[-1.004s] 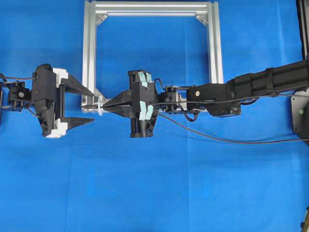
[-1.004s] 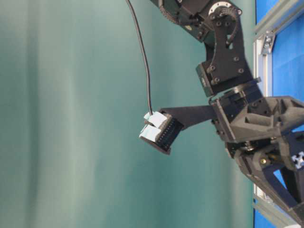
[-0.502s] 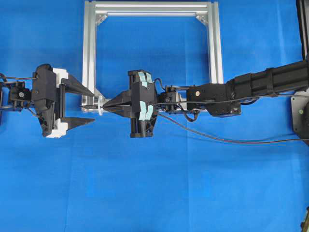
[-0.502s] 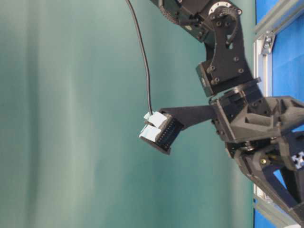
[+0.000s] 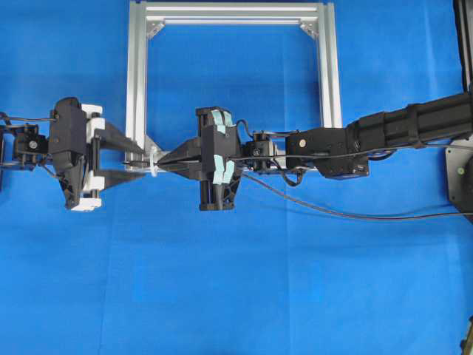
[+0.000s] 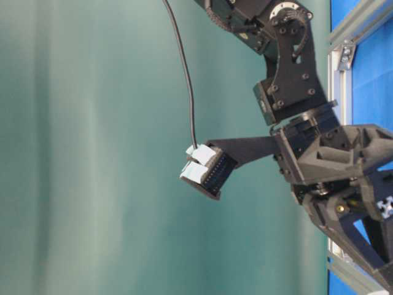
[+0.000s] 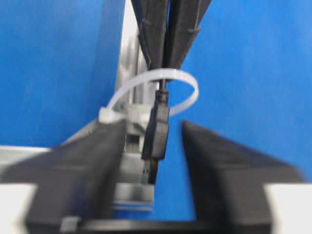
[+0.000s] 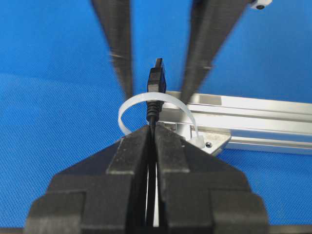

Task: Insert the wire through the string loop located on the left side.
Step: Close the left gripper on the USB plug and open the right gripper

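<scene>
The wire at the string loop [image 5: 154,159] is in my closed right gripper, so my left gripper should take hold of the plug [image 5: 134,157] and my right gripper should open before the pull.
The wire [image 5: 332,214] trails in from the right, and my right gripper [image 5: 159,164] is shut on it just behind the plug. In the right wrist view the gripper [image 8: 152,129] pinches the wire, and the black plug [image 8: 155,80] sticks out beyond the white string loop [image 8: 129,105]. The wire runs through that ring. The string loop [image 5: 153,159] hangs on the lower left corner of the aluminium frame [image 5: 135,74]. My left gripper [image 5: 142,163] is open. Its fingers [image 7: 97,161] flank the plug [image 7: 157,136] with a gap on each side, below the loop [image 7: 187,80].
The silver frame [image 8: 243,107] lies flat on the blue cloth, open in the middle. The right arm [image 5: 406,129] reaches across the frame's lower edge. A black mount [image 5: 458,174] stands at the right edge of the table.
The left gripper's fingers have drawn in from wide open to narrowly flanking the plug. The right gripper and the wire have stayed put.
</scene>
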Tool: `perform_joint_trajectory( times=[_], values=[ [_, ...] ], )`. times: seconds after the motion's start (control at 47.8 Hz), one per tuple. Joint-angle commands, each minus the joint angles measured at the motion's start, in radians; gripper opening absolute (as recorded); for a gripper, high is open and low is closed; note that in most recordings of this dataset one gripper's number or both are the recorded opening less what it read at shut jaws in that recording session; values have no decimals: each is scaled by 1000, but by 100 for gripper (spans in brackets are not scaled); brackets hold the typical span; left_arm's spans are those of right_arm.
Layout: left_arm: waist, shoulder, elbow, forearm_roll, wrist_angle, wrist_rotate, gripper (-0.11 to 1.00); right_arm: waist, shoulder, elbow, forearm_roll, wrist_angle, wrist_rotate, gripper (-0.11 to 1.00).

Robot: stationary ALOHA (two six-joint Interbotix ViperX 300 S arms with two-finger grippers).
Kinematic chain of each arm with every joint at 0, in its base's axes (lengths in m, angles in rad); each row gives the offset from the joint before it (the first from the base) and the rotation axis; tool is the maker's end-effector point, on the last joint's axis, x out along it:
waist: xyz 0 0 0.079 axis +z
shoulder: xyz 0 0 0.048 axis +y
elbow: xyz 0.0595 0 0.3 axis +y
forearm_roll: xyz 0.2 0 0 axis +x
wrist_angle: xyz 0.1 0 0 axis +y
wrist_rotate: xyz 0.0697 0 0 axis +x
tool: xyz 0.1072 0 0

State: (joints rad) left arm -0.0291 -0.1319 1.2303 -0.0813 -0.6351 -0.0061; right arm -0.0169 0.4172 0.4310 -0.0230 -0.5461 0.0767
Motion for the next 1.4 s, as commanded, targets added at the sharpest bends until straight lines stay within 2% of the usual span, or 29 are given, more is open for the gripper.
perform_joint_trajectory(
  times=[0.0,0.042,0.084,0.816,0.879,0.941,1.109,1.192,1.234,1.381],
  values=[
    [3,-6,-12,2,-11,2,24,0,-23,-14,0,-8,0,0],
    [3,-5,-14,2,-9,0,14,0,-23,-14,0,-8,2,0],
    [3,-5,-14,2,-11,0,8,0,-23,-14,0,-8,2,0],
    [3,-6,-9,2,-5,-5,8,2,-23,-12,-2,6,5,1],
    [3,-6,-9,2,-3,-5,8,2,-23,-12,2,6,6,9],
    [3,-6,-9,2,-3,-5,8,2,-23,-12,3,11,8,23],
    [3,-6,-9,2,-2,-5,8,2,-25,-12,9,17,9,73],
    [3,-6,-9,2,0,-5,8,2,-25,-12,15,17,9,92],
    [3,-6,-9,2,0,-5,8,3,-23,-12,15,17,9,97],
    [3,-8,-8,2,2,-5,8,2,-25,-12,15,17,11,97]
  ],
)
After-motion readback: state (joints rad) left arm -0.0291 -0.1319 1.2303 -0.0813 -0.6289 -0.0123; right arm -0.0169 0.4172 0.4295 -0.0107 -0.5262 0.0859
